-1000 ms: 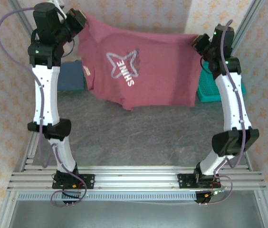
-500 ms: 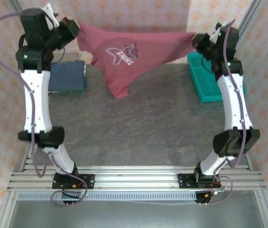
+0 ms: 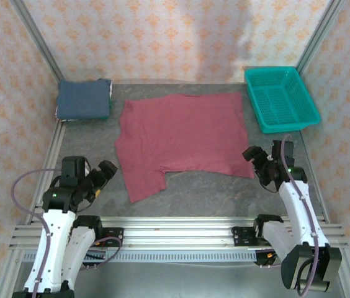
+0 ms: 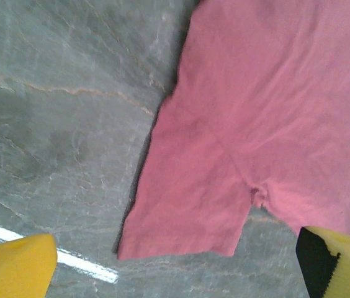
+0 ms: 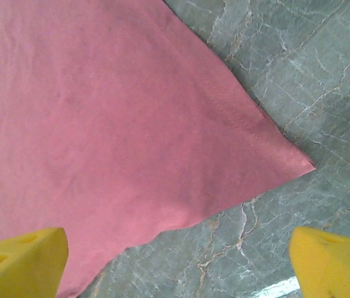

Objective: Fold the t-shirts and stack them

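Observation:
The sleeve (image 3: 143, 182) pokes past the maroon t-shirt's front edge (image 3: 203, 171), so I expect the sleeve to land farther across the t-shirt than that edge when I fold both back.
The maroon t-shirt (image 3: 181, 133) lies spread flat in the middle of the table with its plain side up, so no lettering shows. One sleeve (image 4: 187, 205) points toward the left front, and a hem corner (image 5: 299, 162) lies at the right front. The dark blue t-shirt (image 3: 83, 99) sits folded at the back left corner. My left gripper (image 3: 102, 176) is open just left of the sleeve, with nothing between its yellow pads (image 4: 13, 267). Just right of the hem corner, my right gripper (image 3: 257, 164) is also open and holds nothing.
A teal mesh basket (image 3: 272, 72) stands at the back right corner. Grey marbled table (image 3: 187, 186) shows bare along the front of the shirt. Patterned walls and metal posts close in the back and sides. The aluminium rail runs along the near edge.
Both arms have swung down from high at the back to low at the front. The maroon shirt, held stretched in the air before, now lies flat on the table, released by both grippers.

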Robot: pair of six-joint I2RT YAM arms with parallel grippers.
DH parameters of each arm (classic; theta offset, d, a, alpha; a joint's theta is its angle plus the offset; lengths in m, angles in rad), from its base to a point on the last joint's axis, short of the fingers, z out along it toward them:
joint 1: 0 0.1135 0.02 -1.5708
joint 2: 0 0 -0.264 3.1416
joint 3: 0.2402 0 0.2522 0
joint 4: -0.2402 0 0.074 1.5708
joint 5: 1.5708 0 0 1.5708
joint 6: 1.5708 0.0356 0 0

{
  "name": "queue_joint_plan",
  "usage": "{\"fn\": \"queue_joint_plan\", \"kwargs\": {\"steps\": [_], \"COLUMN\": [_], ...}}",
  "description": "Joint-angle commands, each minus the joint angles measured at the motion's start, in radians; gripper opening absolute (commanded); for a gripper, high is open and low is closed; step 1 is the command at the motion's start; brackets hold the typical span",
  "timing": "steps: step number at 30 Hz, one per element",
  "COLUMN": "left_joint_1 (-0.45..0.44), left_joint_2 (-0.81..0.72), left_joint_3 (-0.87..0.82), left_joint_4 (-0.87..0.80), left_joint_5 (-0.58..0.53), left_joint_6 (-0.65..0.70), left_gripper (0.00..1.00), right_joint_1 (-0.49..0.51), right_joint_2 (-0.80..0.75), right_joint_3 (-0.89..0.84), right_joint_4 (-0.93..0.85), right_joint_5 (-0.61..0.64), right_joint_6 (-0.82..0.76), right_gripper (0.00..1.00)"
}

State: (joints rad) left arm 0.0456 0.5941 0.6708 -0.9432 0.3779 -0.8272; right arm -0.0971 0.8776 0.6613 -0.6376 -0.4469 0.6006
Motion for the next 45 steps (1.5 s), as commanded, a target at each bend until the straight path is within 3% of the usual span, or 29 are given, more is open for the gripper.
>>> {"fn": "queue_joint_plan", "kwargs": {"steps": [1,11,17,22,31,37,45], "left_joint_1": [-0.003,-0.033,-0.174,-0.279,-0.318,-0.364,-0.422], "left_joint_2": [0.08,0.236,0.295,0.354,0.398,0.492,0.591], "left_joint_3": [0.053,0.087,0.018,-0.037,-0.131,-0.13,-0.126], "left_joint_4": [-0.052,-0.005,0.016,0.066,0.203,0.286,0.265], "left_joint_5": [-0.089,-0.011,0.006,-0.021,0.046,0.094,0.086], "left_joint_6": [-0.022,0.021,-0.013,-0.074,-0.137,-0.145,-0.145], "left_gripper": [1.0,0.96,0.94,0.89,0.77,0.67,0.56], "right_joint_1": [-0.002,-0.002,-0.003,-0.002,-0.003,-0.006,-0.007], "right_joint_2": [0.032,0.16,0.205,0.242,0.361,0.405,0.44], "right_joint_3": [0.072,0.127,0.065,0.037,0.055,0.066,0.086], "right_joint_4": [-0.092,-0.219,-0.189,-0.122,-0.071,-0.064,-0.059], "right_joint_5": [0.027,0.062,0.028,0.034,0.057,0.071,0.084], "right_joint_6": [-0.041,-0.106,-0.092,-0.089,-0.117,-0.129,-0.133], "right_gripper": [0.99,0.98,0.89,0.81,0.64,0.6,0.56]}}
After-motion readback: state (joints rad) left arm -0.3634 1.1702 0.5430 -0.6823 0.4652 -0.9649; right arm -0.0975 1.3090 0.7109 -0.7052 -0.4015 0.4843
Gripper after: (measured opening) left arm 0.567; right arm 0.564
